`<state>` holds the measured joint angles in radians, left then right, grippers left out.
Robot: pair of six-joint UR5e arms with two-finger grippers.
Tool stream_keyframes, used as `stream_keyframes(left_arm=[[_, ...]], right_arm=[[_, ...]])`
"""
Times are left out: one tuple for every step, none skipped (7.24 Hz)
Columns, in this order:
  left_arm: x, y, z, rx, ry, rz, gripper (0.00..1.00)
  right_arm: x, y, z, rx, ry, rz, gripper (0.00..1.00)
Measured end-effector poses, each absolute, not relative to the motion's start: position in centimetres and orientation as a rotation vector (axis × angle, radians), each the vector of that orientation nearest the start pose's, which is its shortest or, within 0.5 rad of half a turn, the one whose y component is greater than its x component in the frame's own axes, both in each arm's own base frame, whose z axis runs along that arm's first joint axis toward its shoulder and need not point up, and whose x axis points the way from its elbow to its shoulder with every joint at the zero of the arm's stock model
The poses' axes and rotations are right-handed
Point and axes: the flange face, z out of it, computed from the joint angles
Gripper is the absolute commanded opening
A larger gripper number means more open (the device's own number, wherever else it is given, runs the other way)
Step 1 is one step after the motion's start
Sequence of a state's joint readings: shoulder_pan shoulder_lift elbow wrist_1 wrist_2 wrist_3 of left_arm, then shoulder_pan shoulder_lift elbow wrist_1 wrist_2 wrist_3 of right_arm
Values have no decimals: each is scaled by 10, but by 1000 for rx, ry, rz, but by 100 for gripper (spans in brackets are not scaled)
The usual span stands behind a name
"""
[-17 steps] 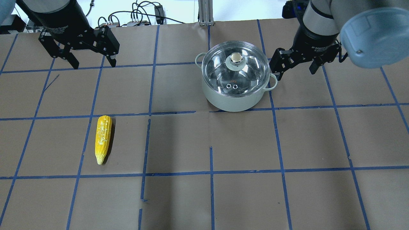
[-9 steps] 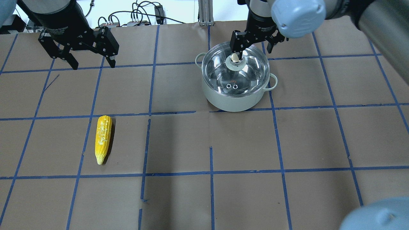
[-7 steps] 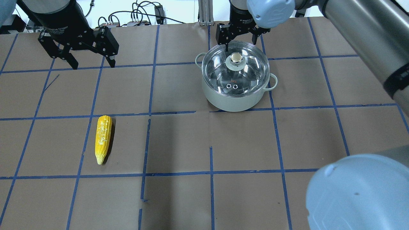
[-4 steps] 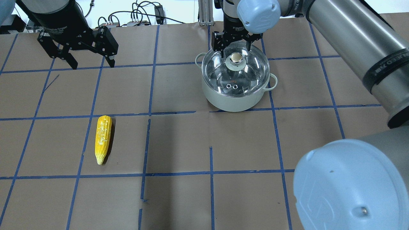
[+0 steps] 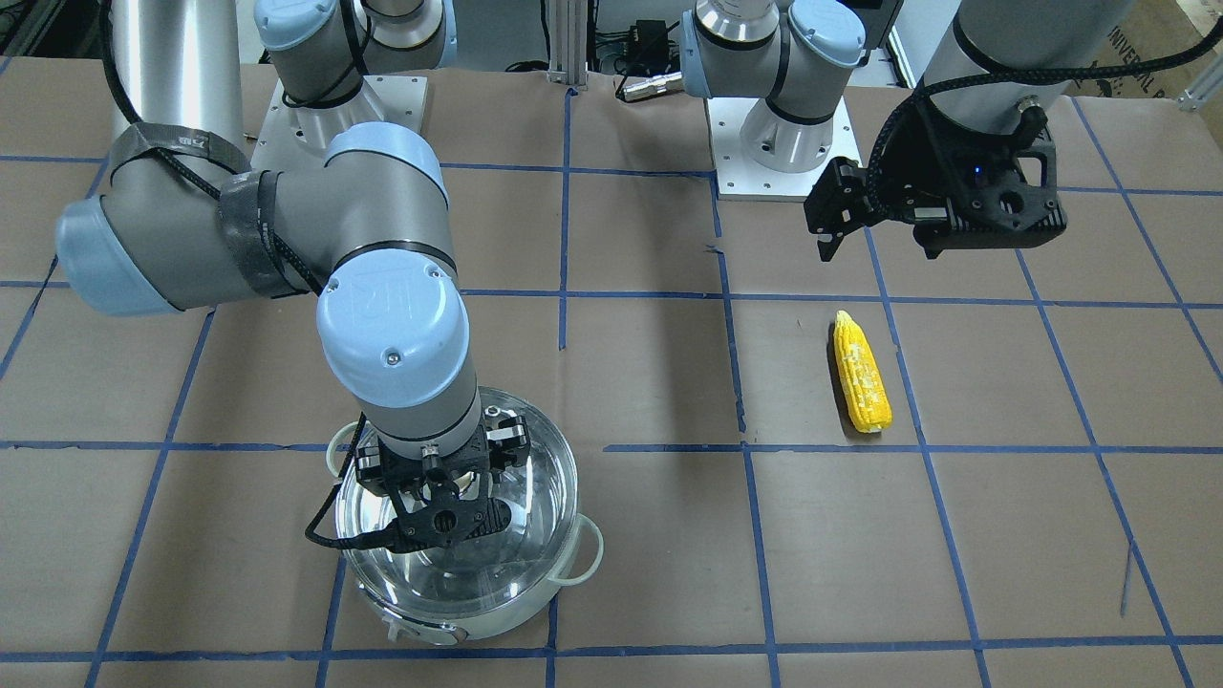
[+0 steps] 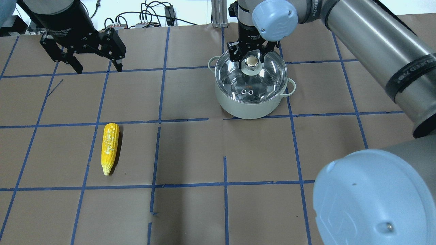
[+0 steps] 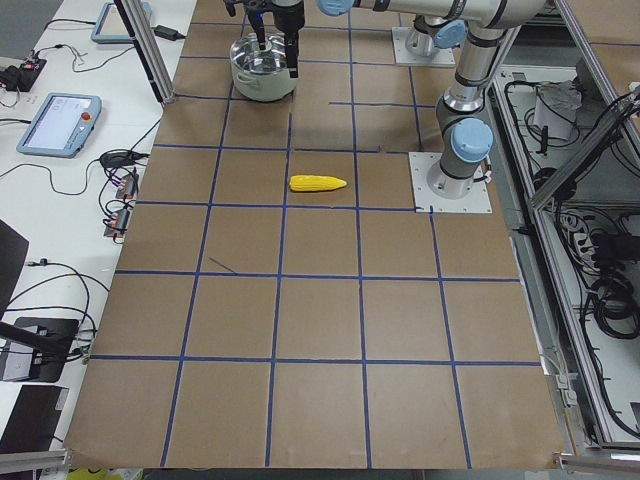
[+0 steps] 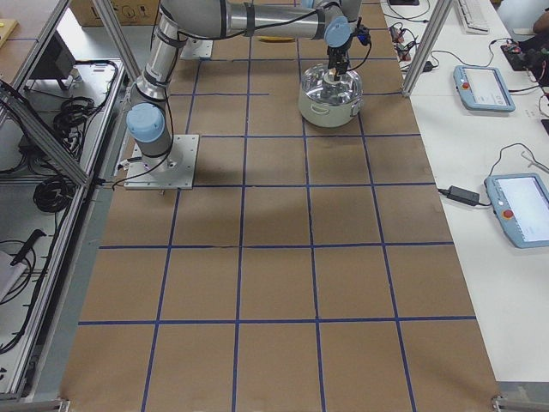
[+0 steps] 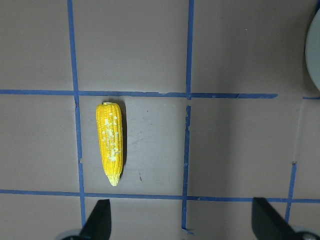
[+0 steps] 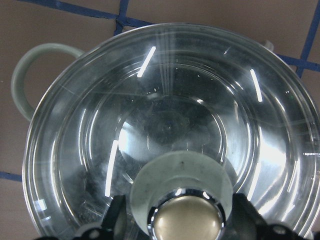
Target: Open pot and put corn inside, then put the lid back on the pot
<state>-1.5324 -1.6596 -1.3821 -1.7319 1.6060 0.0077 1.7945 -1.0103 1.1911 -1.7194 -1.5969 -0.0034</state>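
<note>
I expect to find an empty pot (image 5: 504, 617) when I lift the clear glass lid, because only shiny metal rings (image 10: 170, 117) can be seen through it.
The pot (image 6: 250, 105) stands at the far middle of the table with the clear glass lid (image 6: 253, 83) on it. My right gripper (image 6: 251, 58) is open and low over the lid, one finger on each side of the lid's knob (image 10: 186, 212); the pads (image 10: 118, 216) stand just off it. It also shows in the front view (image 5: 444, 521). The corn (image 6: 110, 148) lies flat at the near left with its tip toward the robot, and shows in the left wrist view (image 9: 111, 142). My left gripper (image 6: 99, 68) is open and empty, high above the table behind the corn.
Brown paper with a blue tape grid covers the table (image 6: 224, 204). The right arm's big elbow joint (image 6: 371, 200) fills the lower right of the overhead view. The pot's loop handles (image 10: 30, 75) stick out at both sides. Cables and boxes (image 6: 146, 20) lie beyond the far edge.
My right gripper has swung in from the pot's right side to over the lid and come down around the knob. The left arm, corn and pot have not moved.
</note>
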Motion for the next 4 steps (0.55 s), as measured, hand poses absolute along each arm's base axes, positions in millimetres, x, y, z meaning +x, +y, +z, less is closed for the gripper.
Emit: stream_keyframes(left_arm=[[-109, -526, 520, -47, 3106, 96, 100], [-109, -526, 520, -48, 3106, 95, 100], [-109, -526, 520, -48, 3106, 94, 100], [-109, -526, 520, -48, 3106, 94, 100]], right_arm=[[284, -662, 350, -346, 3155, 46, 43], [284, -662, 353, -337, 3157, 55, 38], [280, -661, 358, -329, 3160, 77, 35], [273, -660, 370, -321, 3163, 95, 35]])
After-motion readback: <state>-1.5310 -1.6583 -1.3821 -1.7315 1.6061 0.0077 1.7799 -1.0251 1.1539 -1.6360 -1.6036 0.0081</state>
